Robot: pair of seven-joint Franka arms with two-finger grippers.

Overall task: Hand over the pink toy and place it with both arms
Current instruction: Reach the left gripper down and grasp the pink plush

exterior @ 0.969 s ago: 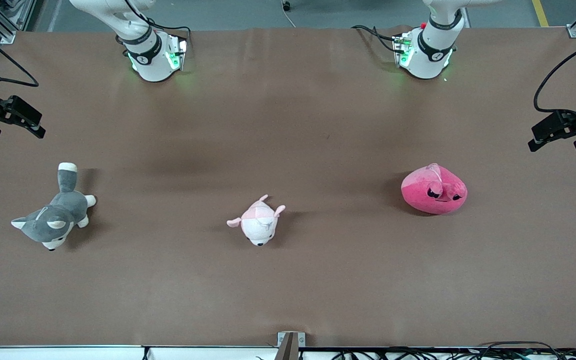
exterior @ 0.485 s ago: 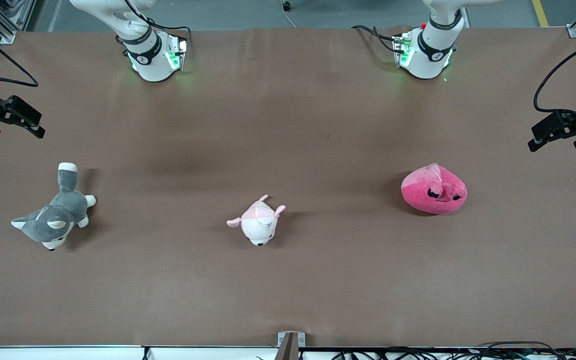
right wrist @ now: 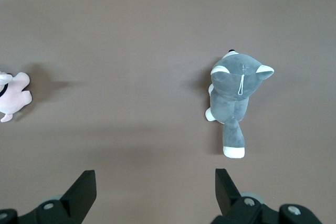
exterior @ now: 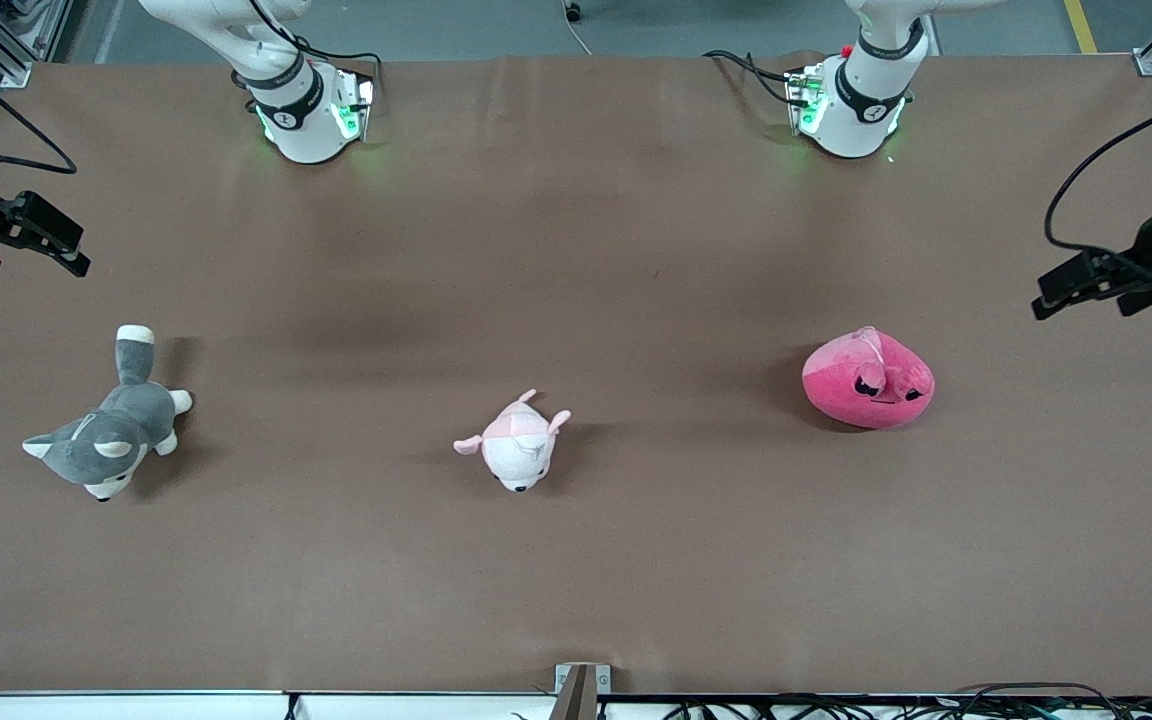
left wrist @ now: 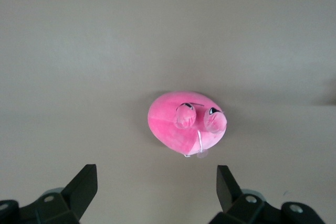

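The pink toy's raised eyes are facing my left gripper's open fingers. I go on reaching until one eye [left wrist: 185, 116] is inside the fingers before I close them.
The pink toy [exterior: 868, 378], a round hot-pink plush with black markings, lies on the brown table toward the left arm's end; it fills the middle of the left wrist view [left wrist: 186, 123]. My left gripper [exterior: 1084, 303] hangs over the table near that end's edge, apart from the toy, open and empty [left wrist: 156, 176]. My right gripper [exterior: 34, 262] hovers over the right arm's end of the table, also open with nothing between its fingers [right wrist: 155, 178].
A grey-and-white husky plush [exterior: 106, 440] lies near the right arm's end and shows in the right wrist view [right wrist: 233, 95]. A pale pink-and-white plush [exterior: 518, 445] sits mid-table, its edge showing in the right wrist view [right wrist: 13, 97]. Cables run along the table's front edge [exterior: 836, 705].
My left gripper has lowered slightly over the table. The right gripper and all three plush toys have stayed put.
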